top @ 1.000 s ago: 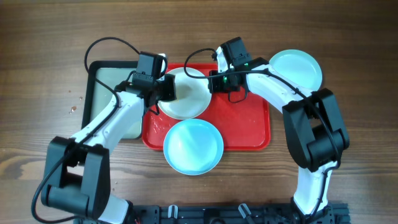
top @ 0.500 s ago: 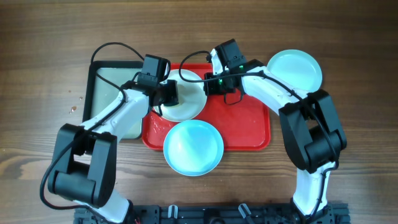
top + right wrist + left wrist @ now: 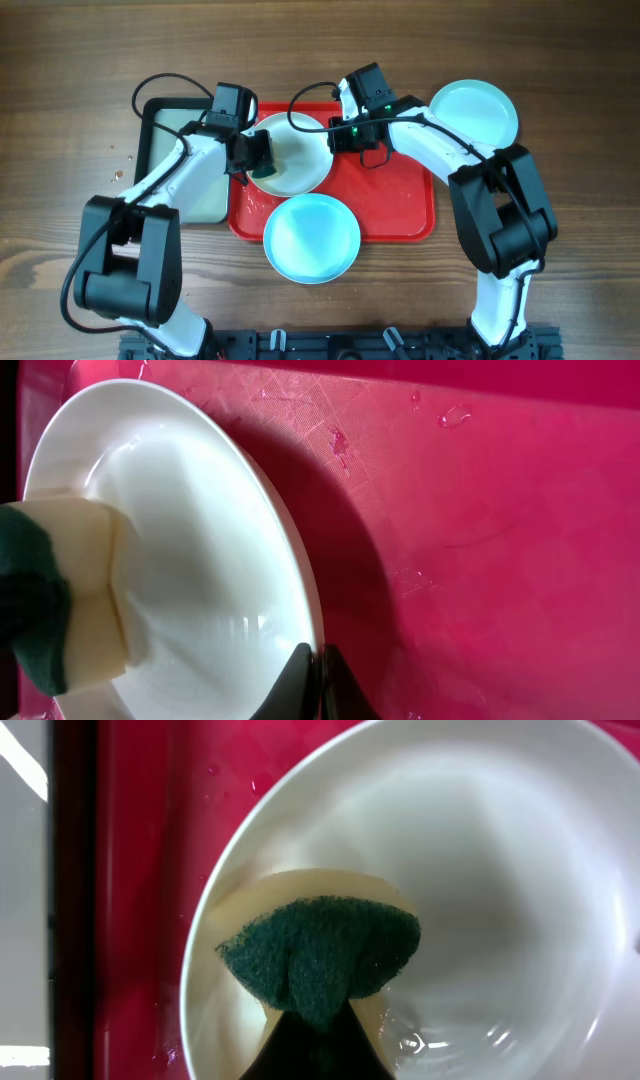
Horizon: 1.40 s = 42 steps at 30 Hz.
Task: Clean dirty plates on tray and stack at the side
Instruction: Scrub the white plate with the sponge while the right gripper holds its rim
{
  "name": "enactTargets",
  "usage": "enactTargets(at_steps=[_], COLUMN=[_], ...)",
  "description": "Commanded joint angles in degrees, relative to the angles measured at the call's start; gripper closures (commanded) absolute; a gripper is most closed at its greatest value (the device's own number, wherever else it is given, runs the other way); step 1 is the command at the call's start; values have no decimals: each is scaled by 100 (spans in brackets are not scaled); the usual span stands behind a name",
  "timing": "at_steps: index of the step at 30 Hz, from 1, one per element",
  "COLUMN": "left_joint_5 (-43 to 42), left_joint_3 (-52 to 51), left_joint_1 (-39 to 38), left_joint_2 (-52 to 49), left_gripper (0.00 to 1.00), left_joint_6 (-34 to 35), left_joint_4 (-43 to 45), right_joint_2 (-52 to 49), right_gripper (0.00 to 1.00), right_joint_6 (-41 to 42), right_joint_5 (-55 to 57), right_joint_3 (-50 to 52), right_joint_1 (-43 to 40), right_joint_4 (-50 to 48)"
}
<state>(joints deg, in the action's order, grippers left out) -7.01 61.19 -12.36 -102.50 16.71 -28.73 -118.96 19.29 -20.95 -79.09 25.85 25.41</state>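
Note:
The sponge is pressing near the white plate's rim [image 3: 187, 965] beside the grey-green tray, so my left gripper should raise the sponge and then wipe the plate's middle [image 3: 291, 155].
The white plate [image 3: 296, 145] lies on the red tray [image 3: 400, 200], tilted up at its right rim. My right gripper [image 3: 338, 135] is shut on that rim [image 3: 312, 622], its fingertips [image 3: 300, 678] pinching the edge. My left gripper [image 3: 255, 158] is shut on a green-and-yellow sponge [image 3: 320, 952], which presses on the white plate [image 3: 490, 860] near its left side. In the right wrist view the sponge [image 3: 45, 610] shows at the plate's [image 3: 200, 530] far side. One aqua plate [image 3: 311, 236] sits at the tray's front edge. Another aqua plate [image 3: 474, 110] rests on the table at the right.
A black-rimmed grey-green tray [image 3: 170, 125] lies left of the red tray, under my left arm. Water drops dot the red tray [image 3: 480, 530]. Bare wooden table [image 3: 560, 60] surrounds both trays.
My left gripper has lowered the sponge onto the white plate. My right gripper shifted slightly left, still pinching the plate's rim.

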Motion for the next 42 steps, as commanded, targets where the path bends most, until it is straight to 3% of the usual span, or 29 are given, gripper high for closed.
enactTargets(at_steps=[1,7,14,21,25,28,33,37,42], left_joint_5=[-83,-372,-1329,-2177,-2188,-1939,-496,44,70], left_joint_3=[131,129,129,131,332,570,721,717,717], left_joint_1=[22,-39,-271,-404,-354,-323,-323,-323,-323], left_joint_2=[-330,-723,-1073,-1078,-824,-319,673,632,306], left_gripper=[96,96,96,96,96,96,96,96,96], left_joint_6=[50,341,376,520,472,457,455,452,450], left_joint_4=[42,127,374,785,710,518,-9,-313,-367], right_joint_2=[-85,-85,-85,-85,-85,-85,-85,-85,-85], right_gripper=[96,96,96,96,96,96,96,96,96], right_joint_6=[39,39,42,42,42,39,39,44,44], right_joint_5=[35,33,31,31,33,33,31,31,31], right_joint_3=[48,48,48,48,48,48,48,48,48], right_joint_1=[24,24,24,24,24,24,24,24,24], right_joint_4=[-28,-26,-28,-31,-28,-28,-31,-31,-28])
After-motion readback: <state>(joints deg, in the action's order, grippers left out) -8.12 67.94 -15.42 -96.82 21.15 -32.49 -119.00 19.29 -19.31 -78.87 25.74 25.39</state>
